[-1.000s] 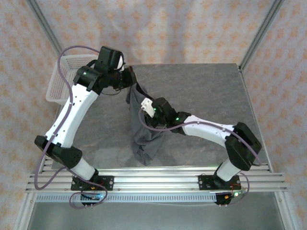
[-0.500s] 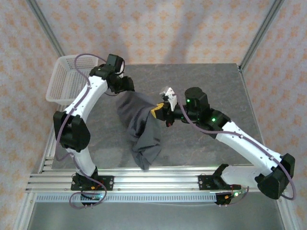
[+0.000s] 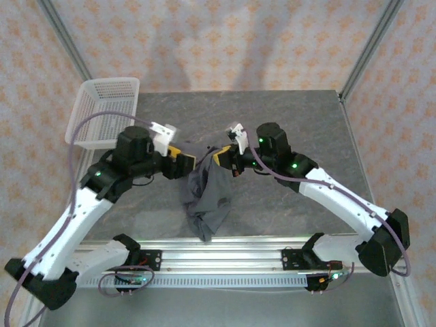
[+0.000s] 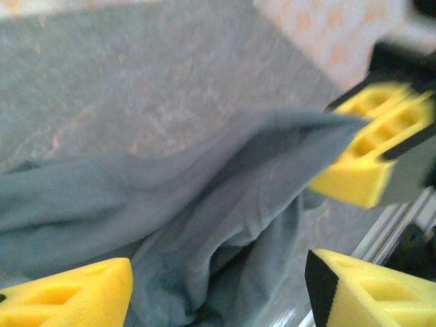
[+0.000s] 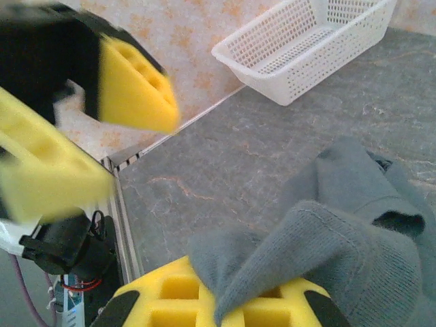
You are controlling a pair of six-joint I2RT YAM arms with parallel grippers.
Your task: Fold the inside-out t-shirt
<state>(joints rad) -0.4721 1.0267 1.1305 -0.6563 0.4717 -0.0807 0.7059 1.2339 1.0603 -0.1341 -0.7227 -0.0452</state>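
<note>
The t-shirt lies bunched up and the robot's right gripper is pinching only a corner [image 5: 251, 274], so the left gripper should hold the t-shirt's upper edge [image 3: 202, 151] before the right gripper grips again.
The inside-out t-shirt [image 3: 208, 197] is a dark slate-grey bunch, hanging from mid-table down toward the front rail. My right gripper [image 3: 221, 158] is shut on its upper edge; in the right wrist view the fabric [image 5: 368, 238] comes out pinched between the yellow pads [image 5: 225, 293]. My left gripper [image 3: 184, 161] stands just left of the shirt's top, open. In the left wrist view its yellow fingers [image 4: 68, 293] are wide apart, with loose folds of the shirt [image 4: 204, 204] beyond them and not clamped. The right gripper [image 4: 371, 150] shows there holding a stretched corner.
A white mesh basket [image 3: 102, 109] sits at the table's far left corner, also in the right wrist view [image 5: 306, 34]. The grey stone-patterned table [image 3: 300, 122] spreads to the right. An aluminium rail [image 3: 225, 255] runs along the near edge.
My left gripper has opened and let go of the shirt's top, and its arm has swung nearer and lower. The shirt has sagged into a narrower bunch held by the right gripper.
</note>
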